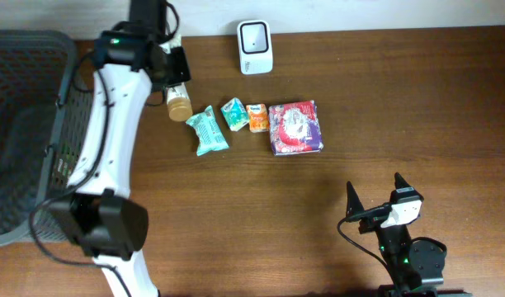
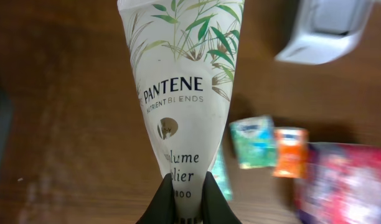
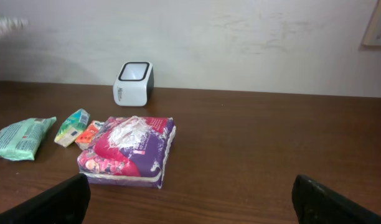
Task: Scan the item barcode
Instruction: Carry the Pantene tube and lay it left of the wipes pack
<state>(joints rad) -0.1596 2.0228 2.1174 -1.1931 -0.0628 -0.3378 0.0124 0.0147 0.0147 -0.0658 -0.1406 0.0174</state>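
Note:
The tube's tan cap [image 1: 179, 108] is above open table [image 1: 176, 143] beside the teal packet, so my left gripper keeps lowering the tube until it rests there, then lets go.
A white Pantene tube [image 2: 184, 93] with a leaf print hangs above the table, and my left gripper [image 2: 187, 200] is shut on its body near the cap. From overhead the tube's tan cap [image 1: 179, 105] points toward the table's front, below the left gripper [image 1: 175, 73]. The white barcode scanner [image 1: 255, 47] stands at the back edge, to the right of the tube; it is also the white scanner [image 2: 324, 28] at the top right of the left wrist view. My right gripper [image 1: 374, 183] rests near the front, open and empty, far from the items.
A row of items lies mid-table: a teal packet [image 1: 209, 130], a small green packet [image 1: 233, 113], an orange packet [image 1: 257, 117] and a purple-red pack [image 1: 295, 127]. A dark mesh basket [image 1: 21, 124] sits at the left edge. A wall runs behind the scanner [image 3: 133, 83].

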